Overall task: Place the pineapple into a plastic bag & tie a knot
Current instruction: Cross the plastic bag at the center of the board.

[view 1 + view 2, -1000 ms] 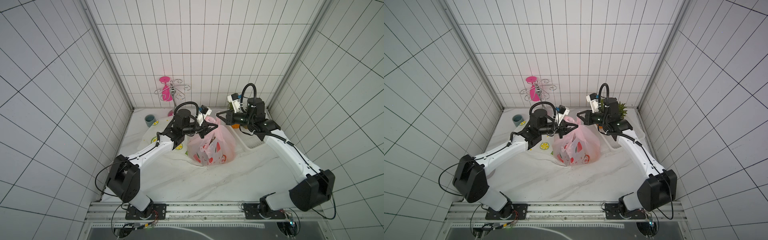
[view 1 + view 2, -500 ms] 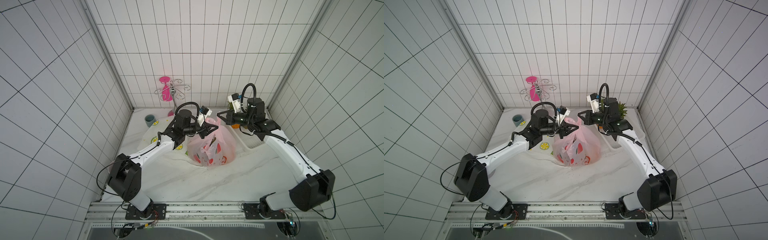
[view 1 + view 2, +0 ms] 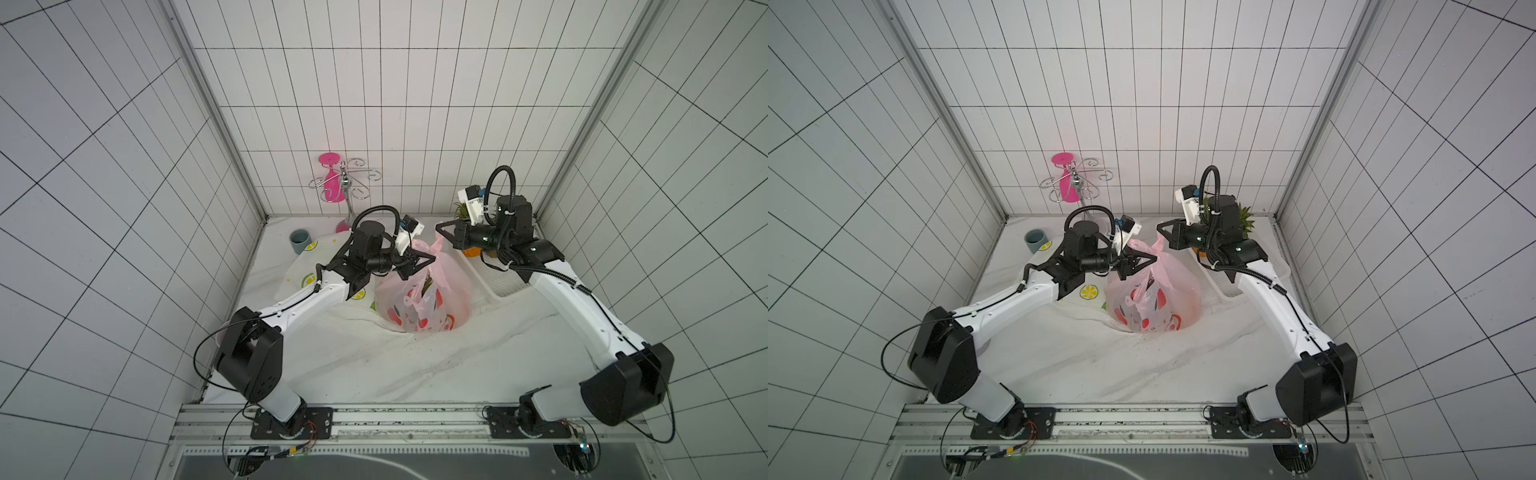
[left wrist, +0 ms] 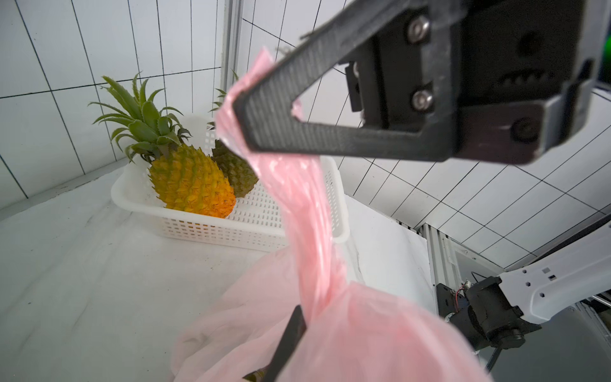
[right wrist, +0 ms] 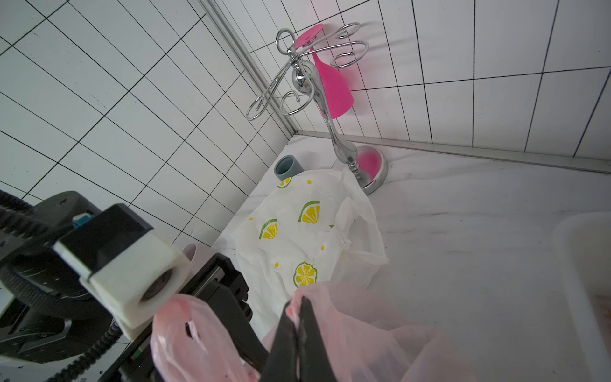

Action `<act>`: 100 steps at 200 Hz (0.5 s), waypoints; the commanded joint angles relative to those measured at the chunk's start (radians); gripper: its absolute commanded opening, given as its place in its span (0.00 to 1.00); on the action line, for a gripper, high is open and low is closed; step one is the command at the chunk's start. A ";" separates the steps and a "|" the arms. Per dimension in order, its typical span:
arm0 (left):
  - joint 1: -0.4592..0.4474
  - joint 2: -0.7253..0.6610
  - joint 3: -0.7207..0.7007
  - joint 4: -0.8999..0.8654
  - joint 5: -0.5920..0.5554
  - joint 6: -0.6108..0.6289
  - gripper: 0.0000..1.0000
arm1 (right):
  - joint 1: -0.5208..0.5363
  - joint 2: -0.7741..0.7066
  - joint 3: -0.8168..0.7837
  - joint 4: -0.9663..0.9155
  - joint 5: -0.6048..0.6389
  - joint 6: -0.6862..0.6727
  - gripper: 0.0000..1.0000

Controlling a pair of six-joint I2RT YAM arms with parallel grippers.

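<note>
My right gripper needs to make a loop with the plastic bag's taut handle [image 3: 437, 242], which rises behind my left gripper's fingers, by bringing it back toward my base and down over those fingers [image 3: 424, 261].
A pink plastic bag [image 3: 428, 303] printed with fruit stands on the table in both top views. Dark pineapple [image 3: 427, 286] leaves show through its mouth. My right gripper [image 5: 299, 302] is shut on one handle, pulled up into a taut strip [image 4: 307, 215]. My left gripper [image 3: 433, 259] is closed on the other handle [image 5: 185, 330] at the bag's top. In the left wrist view only one finger [image 4: 287, 344] shows, the other hidden by pink film. The two grippers face each other a short way apart above the bag.
A white basket [image 4: 231, 228] at the back right holds two more pineapples [image 4: 191, 182]. A white lemon-print bag [image 5: 297, 231] lies at the left of the pink one. A grey-blue cup [image 5: 288, 167] and a chrome rack with a pink glass [image 5: 330, 86] stand at the back.
Hardly anything: my left gripper has shifted a little at the bag's handle. The right arm has also shifted a little with its handle.
</note>
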 commanded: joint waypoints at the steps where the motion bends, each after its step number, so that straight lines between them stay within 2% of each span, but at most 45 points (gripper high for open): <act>1: -0.002 0.028 0.028 -0.057 -0.072 0.022 0.08 | 0.015 -0.094 0.008 0.053 -0.052 -0.021 0.00; 14: 0.005 0.045 0.054 -0.083 -0.120 0.012 0.00 | 0.025 -0.150 -0.066 0.088 -0.076 -0.014 0.00; 28: 0.018 0.060 0.080 -0.094 -0.140 -0.010 0.00 | 0.039 -0.221 -0.175 0.145 -0.098 0.018 0.00; 62: 0.042 0.052 0.077 -0.019 -0.082 -0.079 0.00 | 0.118 -0.370 -0.484 0.311 -0.137 0.088 0.00; 82: 0.040 0.043 0.087 -0.018 -0.043 -0.084 0.00 | 0.179 -0.387 -0.591 0.346 -0.115 0.069 0.00; 100: 0.038 0.035 0.089 -0.021 -0.028 -0.088 0.00 | 0.223 -0.326 -0.617 0.312 -0.059 -0.004 0.00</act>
